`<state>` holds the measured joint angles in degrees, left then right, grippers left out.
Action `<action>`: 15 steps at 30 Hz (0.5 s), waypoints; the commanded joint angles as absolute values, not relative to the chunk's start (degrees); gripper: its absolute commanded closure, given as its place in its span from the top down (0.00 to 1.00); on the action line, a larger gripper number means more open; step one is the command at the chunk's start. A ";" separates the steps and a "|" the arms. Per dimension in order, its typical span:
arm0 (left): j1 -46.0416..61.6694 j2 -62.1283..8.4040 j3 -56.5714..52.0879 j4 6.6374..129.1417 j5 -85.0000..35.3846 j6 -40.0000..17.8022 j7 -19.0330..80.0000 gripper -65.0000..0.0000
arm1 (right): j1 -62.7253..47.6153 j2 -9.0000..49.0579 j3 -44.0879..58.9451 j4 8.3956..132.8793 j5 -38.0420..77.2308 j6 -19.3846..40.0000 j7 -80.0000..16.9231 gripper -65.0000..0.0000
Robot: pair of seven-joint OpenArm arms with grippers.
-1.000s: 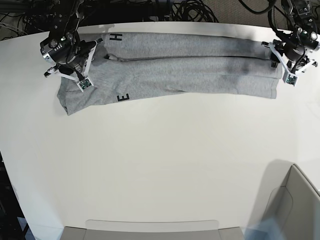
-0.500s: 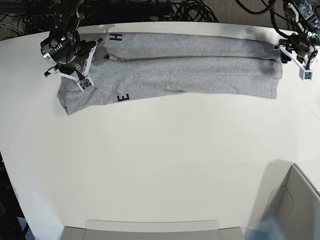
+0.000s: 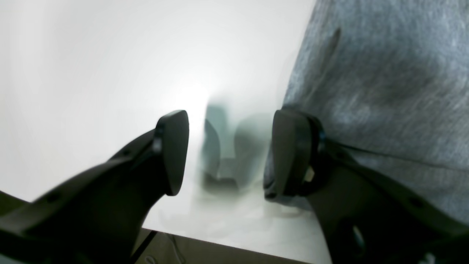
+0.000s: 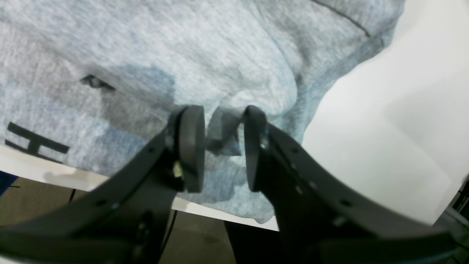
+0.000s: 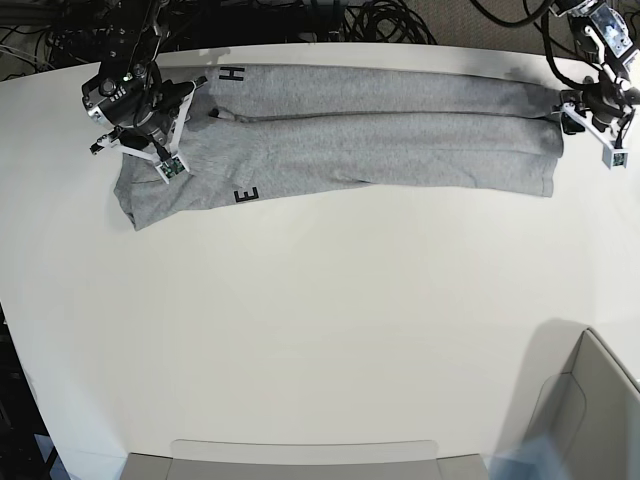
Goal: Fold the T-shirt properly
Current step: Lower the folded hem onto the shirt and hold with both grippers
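Note:
The T-shirt's end edge (image 5: 556, 168) is next to the open fingers of my left gripper, so my left gripper should move inward over the layered end (image 5: 538, 150) and pinch it before folding.
The grey T-shirt (image 5: 380, 140) lies as a long folded strip across the far side of the white table (image 5: 300, 320), with black letters near its left end. My right gripper (image 5: 138, 135) sits on that left end. In the right wrist view its jaws (image 4: 223, 146) are shut on a raised pinch of the T-shirt (image 4: 183, 44). My left gripper (image 5: 574, 108) hovers just off the shirt's right end. Seen from the left wrist, it (image 3: 229, 154) is open with only bare table between its fingers, and the T-shirt (image 3: 384, 73) edge lies beside the right finger.
A grey box (image 5: 590, 410) stands at the near right corner. A flat grey tray (image 5: 300, 455) runs along the near edge. Black cables (image 5: 380, 20) lie beyond the table's far edge.
My left gripper opened, let go of the shirt's right end and drew off to the right and away. The right gripper and the shirt's left end stayed put.

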<state>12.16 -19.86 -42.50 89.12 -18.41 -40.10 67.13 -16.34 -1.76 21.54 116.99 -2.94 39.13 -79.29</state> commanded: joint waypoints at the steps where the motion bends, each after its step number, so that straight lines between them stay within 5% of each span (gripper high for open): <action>1: 11.82 -21.05 -43.21 90.77 -18.68 -40.00 68.53 0.56 | -15.96 -1.54 21.49 117.85 -2.77 40.00 -78.90 0.29; 15: 11.82 -18.86 -40.04 97.98 -18.68 -40.00 73.19 0.56 | -15.96 -1.63 21.41 117.85 -2.77 40.00 -78.90 0.29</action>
<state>12.25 -18.20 -40.07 97.12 -18.02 -39.94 73.80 -16.36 -1.78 21.52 116.99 -2.94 39.13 -79.31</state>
